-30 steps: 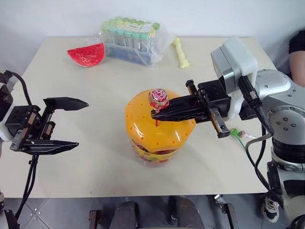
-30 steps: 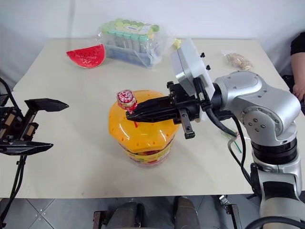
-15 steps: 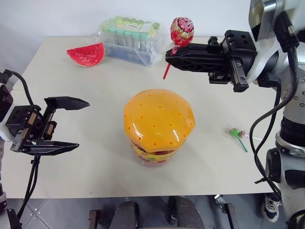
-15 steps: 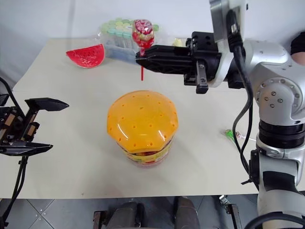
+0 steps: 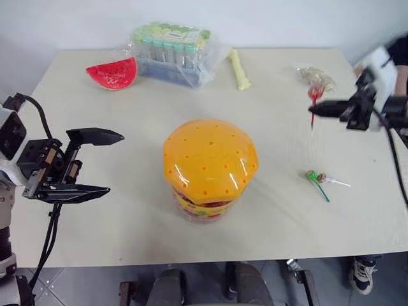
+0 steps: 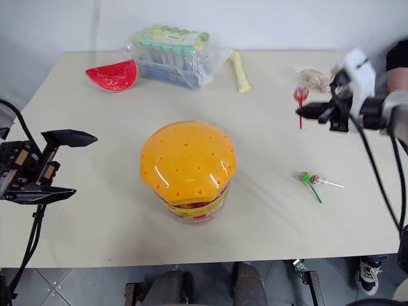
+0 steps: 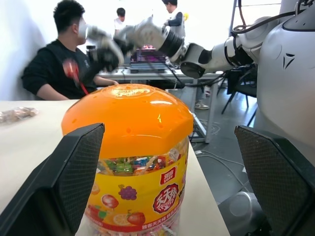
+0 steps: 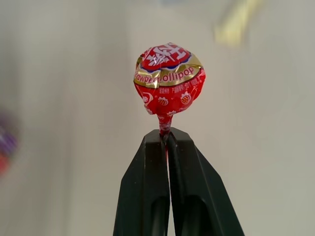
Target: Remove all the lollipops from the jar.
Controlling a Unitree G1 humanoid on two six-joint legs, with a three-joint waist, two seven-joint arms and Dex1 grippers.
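The tabletop (image 5: 305, 149) beside the green lollipop is clear for the red lollipop (image 5: 316, 92), so the robot's right gripper should keep lowering it there until its stick touches down.
The jar (image 5: 210, 159), with its orange domed lid and clear body, stands mid-table. My left gripper (image 5: 111, 162) hangs open to its left, level with the jar and apart from it; in the left wrist view the jar (image 7: 128, 118) sits between the two black fingers (image 7: 74, 162). Over the table's right side, my right gripper (image 5: 313, 109) is shut on the stick of a red lollipop (image 5: 313, 95), head up; the right wrist view shows the red lollipop (image 8: 169, 81) above the pinched fingers (image 8: 152, 187). Another lollipop (image 5: 317, 177), green-sticked, lies on the table right of the jar.
At the table's far side are a red watermelon-slice toy (image 5: 115, 72), a clear box of green-capped tubes (image 5: 175, 51), a pale yellow stick toy (image 5: 240, 69) and a small snack bag (image 5: 315, 75). A person (image 6: 398, 60) sits past the right edge.
My right gripper has swung right and down with the red lollipop, from above the jar to the table's right side. The left gripper has stayed put.
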